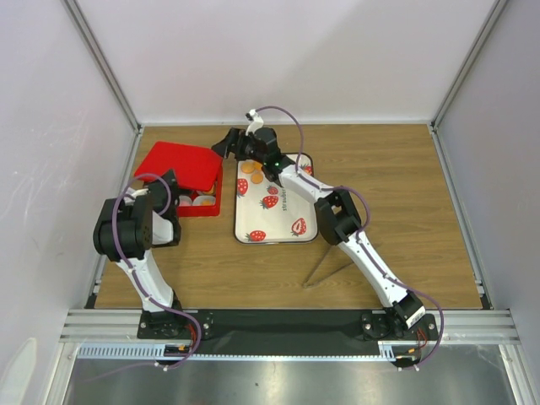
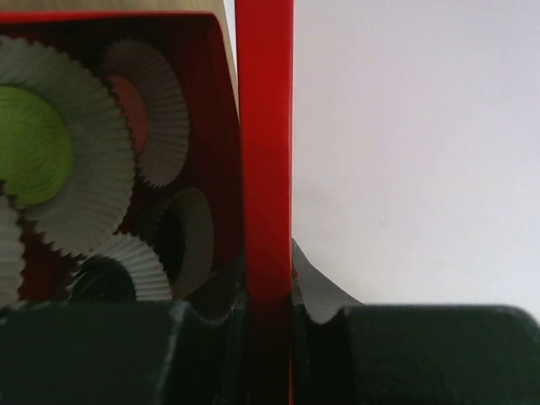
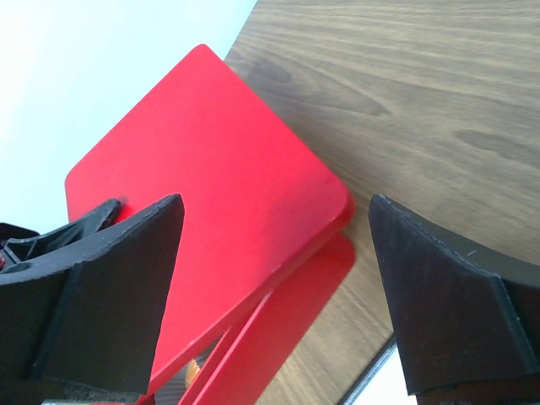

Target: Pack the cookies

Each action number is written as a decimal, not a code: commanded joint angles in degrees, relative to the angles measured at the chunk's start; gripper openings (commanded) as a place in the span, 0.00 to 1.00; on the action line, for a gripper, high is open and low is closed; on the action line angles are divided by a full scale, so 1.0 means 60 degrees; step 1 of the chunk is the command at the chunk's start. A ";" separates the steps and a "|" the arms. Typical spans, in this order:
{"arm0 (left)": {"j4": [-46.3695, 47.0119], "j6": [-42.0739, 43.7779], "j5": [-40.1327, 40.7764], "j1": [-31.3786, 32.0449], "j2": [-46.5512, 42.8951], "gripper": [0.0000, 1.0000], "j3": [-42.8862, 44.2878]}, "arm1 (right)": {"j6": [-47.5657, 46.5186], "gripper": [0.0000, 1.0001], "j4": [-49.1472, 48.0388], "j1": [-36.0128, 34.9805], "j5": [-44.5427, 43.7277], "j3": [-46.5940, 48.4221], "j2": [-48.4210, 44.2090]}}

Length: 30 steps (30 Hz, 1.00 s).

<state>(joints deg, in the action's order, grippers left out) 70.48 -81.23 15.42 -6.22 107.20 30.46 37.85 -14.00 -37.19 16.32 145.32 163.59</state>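
The red lid's corner (image 3: 336,201) is over the red box's corner. My left gripper keeps bringing the lid's near edge down until the lid rests on the box (image 1: 201,209).
The red box (image 1: 199,213) stands at the left, its red lid (image 1: 181,164) tilted over it. My left gripper (image 1: 171,187) is shut on the lid's near edge (image 2: 265,126). In the left wrist view, pale fluted cups inside the box hold a green cookie (image 2: 29,143), a pink cookie (image 2: 131,110) and a black one (image 2: 101,283). Orange cookies (image 1: 251,170) lie at the far end of the strawberry tray (image 1: 278,239). My right gripper (image 1: 226,145) is open and empty above the lid's far right corner (image 3: 219,186), fingers (image 3: 110,287) apart from it.
Pale walls with metal posts close in the wooden table (image 1: 396,194) on three sides. The right arm stretches over the tray. The tray's corner shows at the right wrist view's bottom edge (image 3: 380,384). An orange cookie (image 3: 194,369) peeks from under the lid.
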 commanded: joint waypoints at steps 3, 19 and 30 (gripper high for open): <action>0.2872 -0.0319 0.0403 0.0157 -0.0112 0.00 -0.0300 | -0.0199 0.94 -0.0553 -0.0042 -0.0009 0.0434 0.0098; 0.3195 -0.0114 0.0360 0.0231 -0.0522 0.02 -0.1150 | -0.0199 0.88 -0.0553 -0.0247 0.0152 0.0449 0.0245; 0.2975 0.0179 0.0374 0.0348 -0.1064 0.13 -0.1575 | -0.0404 0.85 -0.0436 -0.0364 0.0269 0.0405 0.0230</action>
<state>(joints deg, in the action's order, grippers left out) 73.12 -81.87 16.34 -4.75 103.39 22.09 37.21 -14.90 -38.63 17.39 145.32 164.79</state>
